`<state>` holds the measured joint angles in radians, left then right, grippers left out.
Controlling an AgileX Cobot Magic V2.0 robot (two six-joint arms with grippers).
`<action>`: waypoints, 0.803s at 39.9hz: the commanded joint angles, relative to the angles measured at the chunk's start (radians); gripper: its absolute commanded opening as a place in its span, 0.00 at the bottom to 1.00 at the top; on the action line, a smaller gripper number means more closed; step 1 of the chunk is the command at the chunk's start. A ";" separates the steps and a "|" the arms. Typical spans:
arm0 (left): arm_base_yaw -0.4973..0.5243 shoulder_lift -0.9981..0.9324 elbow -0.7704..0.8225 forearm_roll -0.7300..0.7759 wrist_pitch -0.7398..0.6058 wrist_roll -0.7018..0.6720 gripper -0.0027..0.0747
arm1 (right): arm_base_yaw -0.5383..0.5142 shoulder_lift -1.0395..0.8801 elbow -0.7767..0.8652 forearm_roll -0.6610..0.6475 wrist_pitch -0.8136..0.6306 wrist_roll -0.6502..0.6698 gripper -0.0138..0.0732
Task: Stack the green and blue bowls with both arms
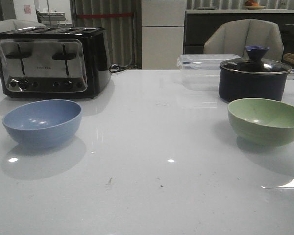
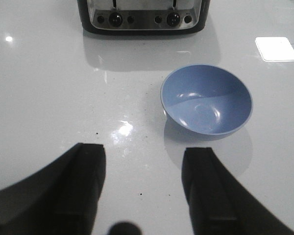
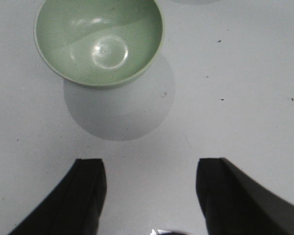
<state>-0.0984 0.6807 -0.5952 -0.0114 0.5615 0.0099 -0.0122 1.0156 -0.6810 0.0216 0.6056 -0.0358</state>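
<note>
My right gripper should put the green bowl down in the middle of the table before my left gripper picks up the blue bowl, because the green bowl is far from the blue bowl.
The dusty blue bowl stands upright and empty on the left of the white table; it also shows in the left wrist view. The pale green bowl stands upright and empty on the right, in front of the pot; it also shows in the right wrist view. My left gripper is open and empty above the table, short of the blue bowl. My right gripper is open and empty, short of the green bowl. Neither arm shows in the front view.
A black and silver toaster stands behind the blue bowl. A dark lidded pot with a blue knob stands behind the green bowl, next to a clear plastic box. Chairs stand beyond the table's far edge.
</note>
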 commanded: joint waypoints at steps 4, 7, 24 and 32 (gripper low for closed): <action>0.000 0.023 -0.033 -0.009 -0.079 -0.010 0.62 | -0.050 0.217 -0.173 0.027 -0.079 0.000 0.78; 0.000 0.027 -0.033 -0.009 -0.079 -0.010 0.62 | -0.066 0.345 -0.259 0.061 -0.054 0.000 0.78; 0.000 0.027 -0.033 -0.009 -0.079 -0.010 0.62 | -0.066 0.790 -0.610 0.147 0.090 -0.034 0.78; 0.000 0.027 -0.033 -0.009 -0.079 -0.010 0.62 | -0.066 0.861 -0.694 0.146 0.153 -0.054 0.67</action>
<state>-0.0984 0.7024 -0.5952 -0.0136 0.5579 0.0099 -0.0729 1.9151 -1.3213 0.1553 0.7471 -0.0681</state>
